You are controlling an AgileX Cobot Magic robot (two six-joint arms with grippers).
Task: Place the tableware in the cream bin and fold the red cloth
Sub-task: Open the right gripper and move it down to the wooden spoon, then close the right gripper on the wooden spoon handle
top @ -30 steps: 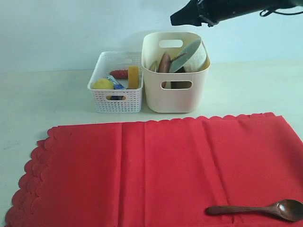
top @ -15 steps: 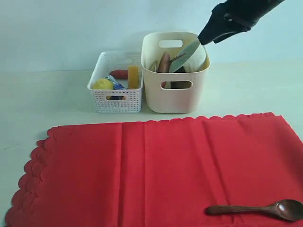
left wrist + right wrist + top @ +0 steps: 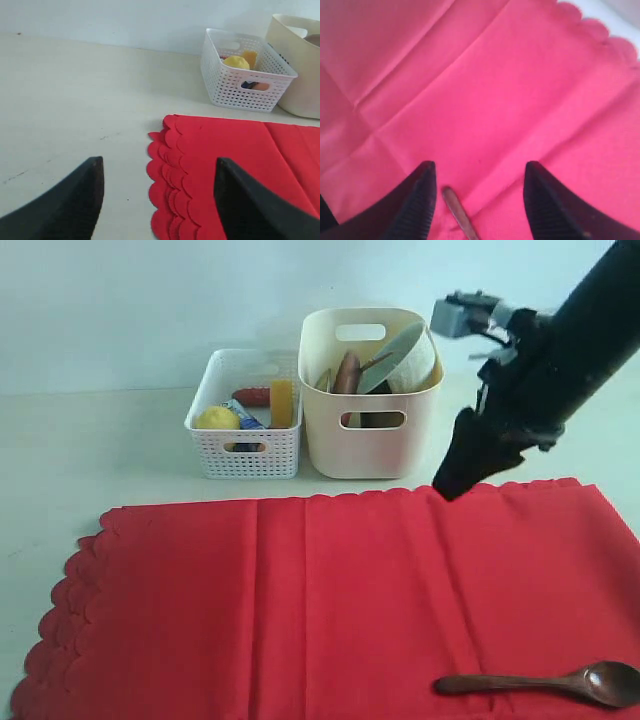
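Observation:
The robot's right gripper should keep going down toward the handle's middle [image 3: 508, 682] and close there next, as the dark wooden spoon [image 3: 457, 209] still lies on the red cloth below its open fingers.
The red cloth [image 3: 330, 590] lies flat across the front of the table, scalloped edges at its left and far sides. A dark wooden spoon [image 3: 545, 683] rests on its near right corner. The cream bin [image 3: 370, 445] stands behind the cloth with a pale bowl [image 3: 405, 355], a brown plate and other tableware inside. My right gripper [image 3: 447, 487] hangs open over the cloth's far edge; its wrist view shows the spoon handle [image 3: 460, 215] between the fingers, untouched. My left gripper [image 3: 159, 172] is open above the cloth's scalloped edge [image 3: 165, 165] and is out of the exterior view.
A white perforated basket [image 3: 245, 455] with a lemon [image 3: 217, 418], cheese and sausage stands left of the cream bin; the left wrist view shows the basket [image 3: 245, 92] too. A pale wall rises behind the table.
My right arm has swung down from above the cream bin to the cloth's far edge, right of the bin. Spoon, bins and cloth have not moved.

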